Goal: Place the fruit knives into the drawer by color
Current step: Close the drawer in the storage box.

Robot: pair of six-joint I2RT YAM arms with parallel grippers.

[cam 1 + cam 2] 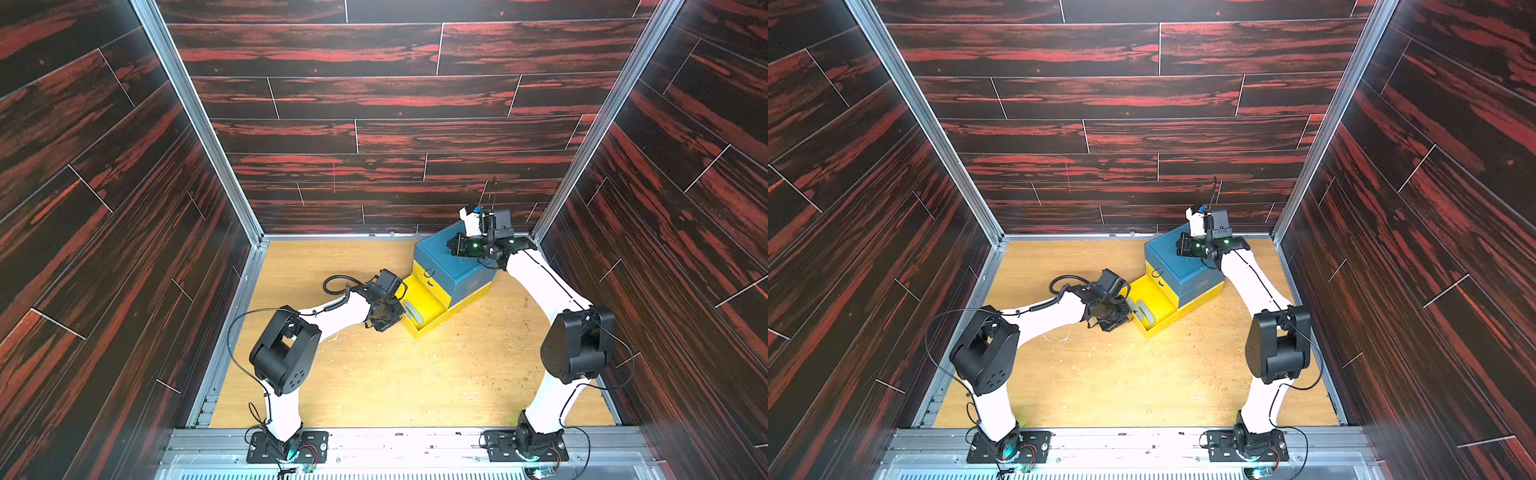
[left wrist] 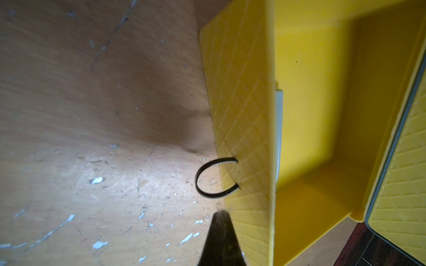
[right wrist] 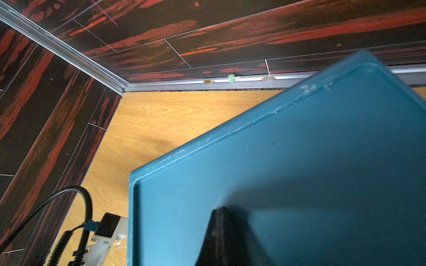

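My left gripper should keep pushing the drawer's front (image 2: 241, 110) until the drawer shuts, as the knives are inside the lower drawer (image 1: 413, 313) and my right gripper is on the cabinet's top.
The lower yellow drawer (image 1: 430, 299) (image 1: 1160, 291) of the blue-and-yellow cabinet stands pulled out. A grey-green fruit knife (image 1: 413, 312) (image 1: 1147, 312) lies inside it, with a paler one (image 1: 1133, 306) beside it. In the left wrist view only a whitish sliver of a knife (image 2: 279, 129) shows behind the drawer's front wall (image 2: 244, 115). My left gripper (image 2: 221, 214) (image 1: 391, 322) is shut and holds nothing. It sits low in front of the drawer, just short of the black loop handle (image 2: 208, 178). My right gripper (image 3: 220, 210) (image 1: 455, 248) is shut, resting on the cabinet's blue top (image 3: 299, 149).
The cabinet (image 1: 461, 270) stands at the back right of the wooden table (image 1: 395, 382), near the rear wall. Its upper yellow drawer (image 1: 430, 276) is closed. Dark panelled walls enclose the table on three sides. Small scraps lie on the rear rail (image 3: 231, 78).
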